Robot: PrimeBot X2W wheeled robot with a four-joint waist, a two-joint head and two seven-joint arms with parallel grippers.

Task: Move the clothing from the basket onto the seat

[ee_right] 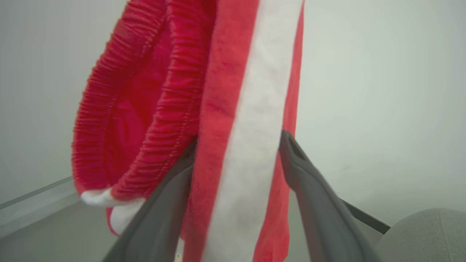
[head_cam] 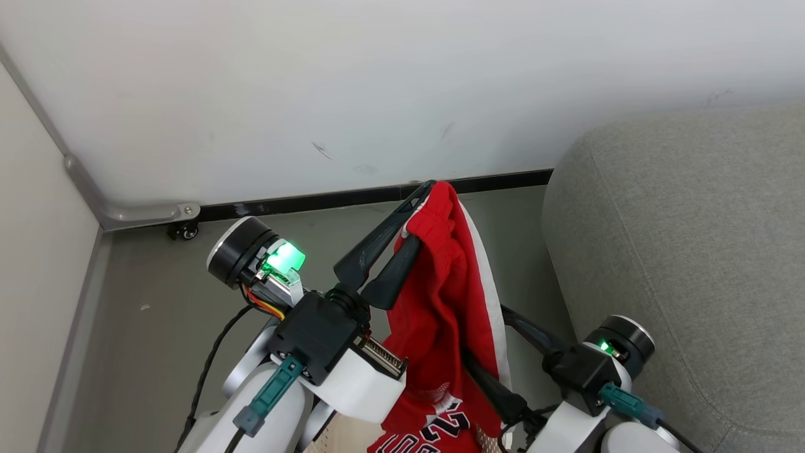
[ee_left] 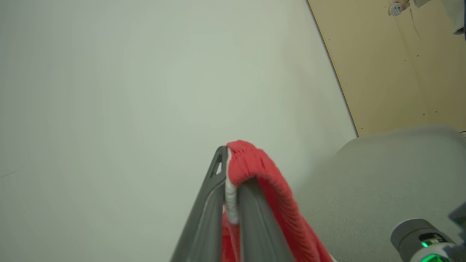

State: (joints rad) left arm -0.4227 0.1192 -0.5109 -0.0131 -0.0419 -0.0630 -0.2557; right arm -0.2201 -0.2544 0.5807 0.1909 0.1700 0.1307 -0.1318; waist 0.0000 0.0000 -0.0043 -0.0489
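My right gripper will make the limp shorts (head_cam: 438, 302) fold over and hang down when I carry them, because its fingers are on either side of the white stripe (head_cam: 498, 340) well below the shorts' waistband.
Red shorts (head_cam: 449, 283) with a white side stripe hang in the air from my left gripper (head_cam: 421, 214), which is shut on their ribbed waistband (ee_left: 255, 163). My right gripper (ee_right: 238, 149) is open, and the striped side of the shorts (ee_right: 251, 120) hangs between its spread fingers (head_cam: 525, 330). Below them, at the bottom edge, lies a red jersey (head_cam: 434, 434) with black white-edged numbers. A cream patch of the basket (head_cam: 346, 437) shows beside it. The grey sofa (head_cam: 679, 251) stands close on the right, beside the hanging shorts.
A pale wall with a black baseboard (head_cam: 352, 198) runs behind. A metal-framed panel with a small caster (head_cam: 182, 231) closes the left side. Grey floor (head_cam: 157, 327) lies between. A person's hand (ee_left: 398, 7) shows far off by a tan board.
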